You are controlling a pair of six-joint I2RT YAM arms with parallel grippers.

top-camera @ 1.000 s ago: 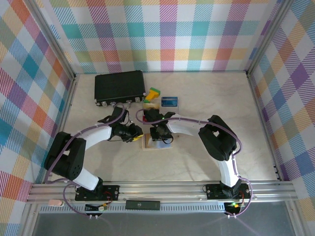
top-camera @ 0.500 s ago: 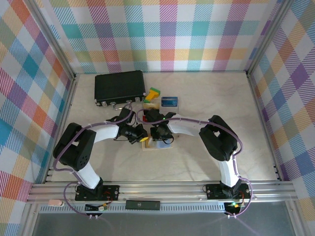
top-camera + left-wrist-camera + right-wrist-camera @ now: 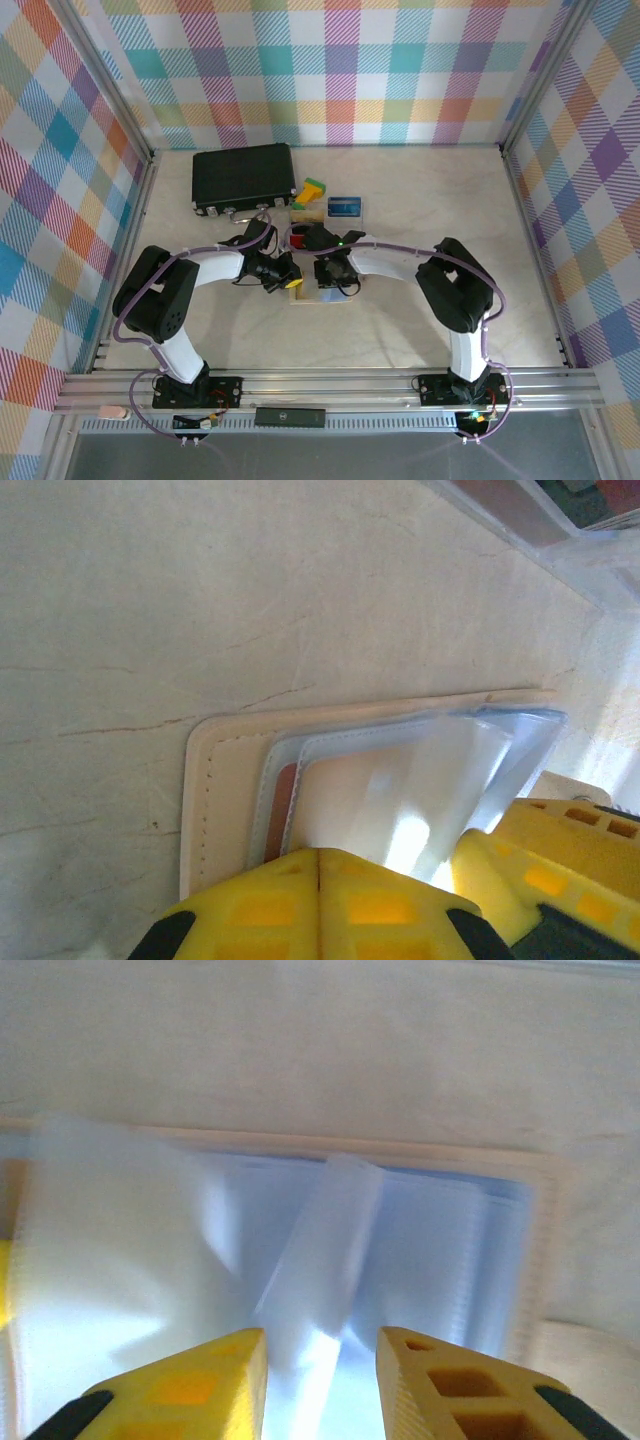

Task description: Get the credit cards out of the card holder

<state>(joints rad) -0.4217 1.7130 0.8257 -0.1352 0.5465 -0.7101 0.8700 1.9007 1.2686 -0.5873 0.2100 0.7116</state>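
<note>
A loose sleeve leaf (image 3: 420,780) curves up over the credit card's sleeve. My left gripper should first fold the leaf down flat onto the holder's blue side (image 3: 430,1250).
The card holder (image 3: 322,296) lies flat on the table in front of both arms, a cream cover (image 3: 225,780) with translucent pale-blue sleeves (image 3: 440,1220). A reddish credit card's edge (image 3: 284,798) shows inside one sleeve. Another credit card, a blue one (image 3: 345,206), lies in a clear plastic tray behind the holder. My left gripper (image 3: 291,282) is shut, its yellow fingertips (image 3: 320,865) together over the holder's near edge. I cannot tell whether a sleeve is pinched. My right gripper (image 3: 326,277) is open above the sleeves (image 3: 318,1338), with one loose sleeve leaf (image 3: 320,1250) standing up between its fingers.
A black case with clasps (image 3: 243,175) sits at the back left. A green and yellow block (image 3: 313,190) lies between it and the blue card. Checked walls close in the table on three sides. The right fingers (image 3: 545,855) show close beside my left ones.
My left gripper has closed and slid right onto the holder's left edge. My right gripper's jaws have spread a little wider over the sleeves, and its arm has shifted slightly right.
</note>
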